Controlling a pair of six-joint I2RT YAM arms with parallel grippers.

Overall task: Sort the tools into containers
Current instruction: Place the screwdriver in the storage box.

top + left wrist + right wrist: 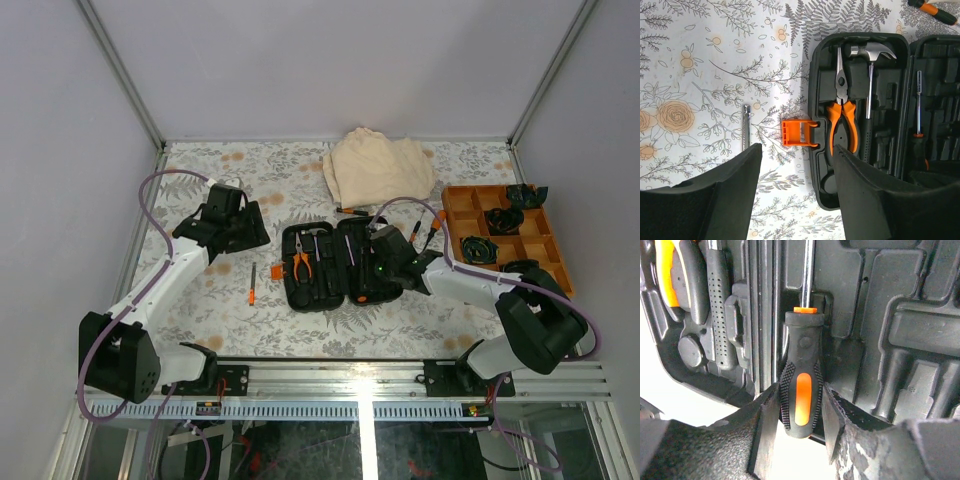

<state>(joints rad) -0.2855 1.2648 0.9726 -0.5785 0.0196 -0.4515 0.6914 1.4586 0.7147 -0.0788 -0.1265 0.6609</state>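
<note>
Next, my right gripper opens, moves toward the handle's collar (805,319) and pushes the handle down into its slot, because the screwdriver's handle end (800,431) is riding over the case's rim.
The black tool case (330,296) lies open mid-table. Its left half holds orange-handled pliers (842,120) and a small hammer (871,70). My right gripper (800,390) is shut on the black-and-orange handle of a screwdriver (802,400), whose shaft lies along a moulded slot in the right half (920,330). My left gripper (797,148) hangs open over the table by the case's orange latch (790,133), nothing between its fingers. A loose utility knife (252,284) lies on the table left of the case.
A beige cloth (378,168) is bunched behind the case, with a screwdriver (352,211) at its front edge. An orange divided tray (548,245) with black items stands at the right. Another screwdriver (437,225) lies between tray and case.
</note>
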